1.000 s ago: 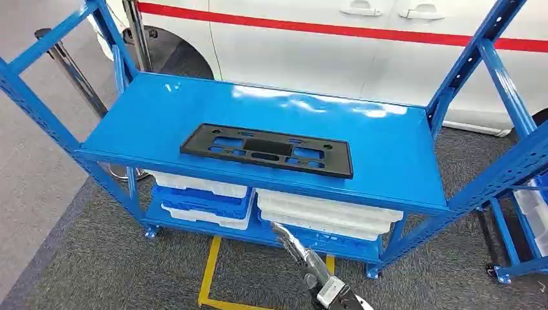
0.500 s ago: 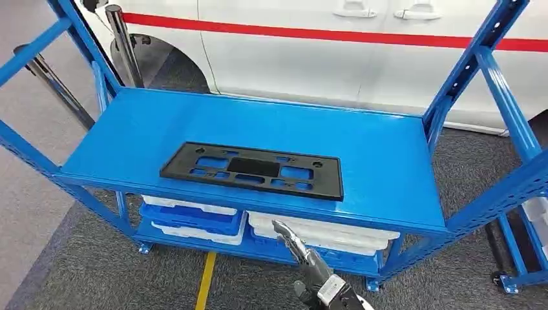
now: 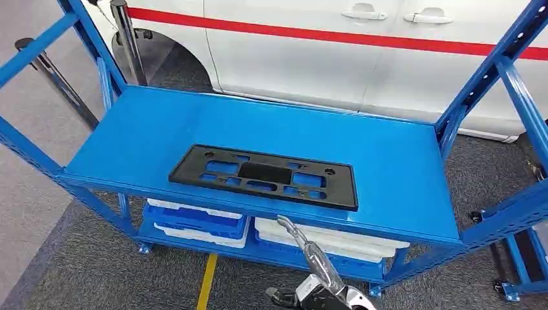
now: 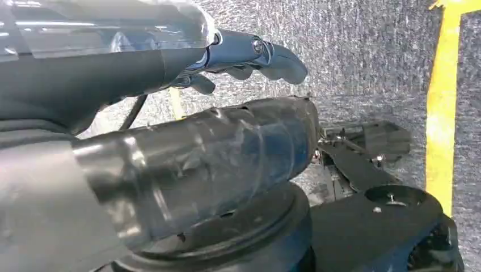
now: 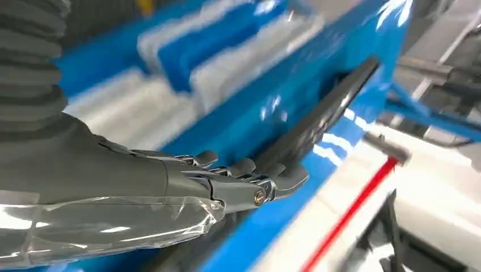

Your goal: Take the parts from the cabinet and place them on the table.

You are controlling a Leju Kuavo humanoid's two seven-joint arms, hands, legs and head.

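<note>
My gripper will carry the black part (image 3: 265, 172) by its end, and the part will stay straight despite its cut-outs, because a thick, straight rim (image 3: 258, 194) runs along its front edge.
A flat black plastic part (image 3: 263, 176) with several cut-outs lies on the top shelf of the blue cabinet rack (image 3: 400, 161), near its front edge. My right hand (image 3: 310, 258) is below and in front of that edge, fingers stretched toward the shelf, holding nothing. In the right wrist view the right hand (image 5: 227, 181) is open and close to the edge of the black part (image 5: 317, 122), a small gap apart. My left hand (image 4: 249, 54) hangs over grey carpet with its fingers apart and nothing in them.
White and blue trays (image 3: 197, 219) and white trays (image 3: 336, 240) are stacked on the lower shelf. A white vehicle with a red stripe (image 3: 323, 51) stands behind the rack. Yellow floor tape (image 3: 207, 284) runs under it. A steel post (image 3: 55, 71) stands at the left, another rack (image 3: 523, 271) at the right.
The whole picture has shifted, so the camera has moved and the rack now sits slightly lower and nearer. My right hand stays low before the shelf's front edge, still holding nothing.
</note>
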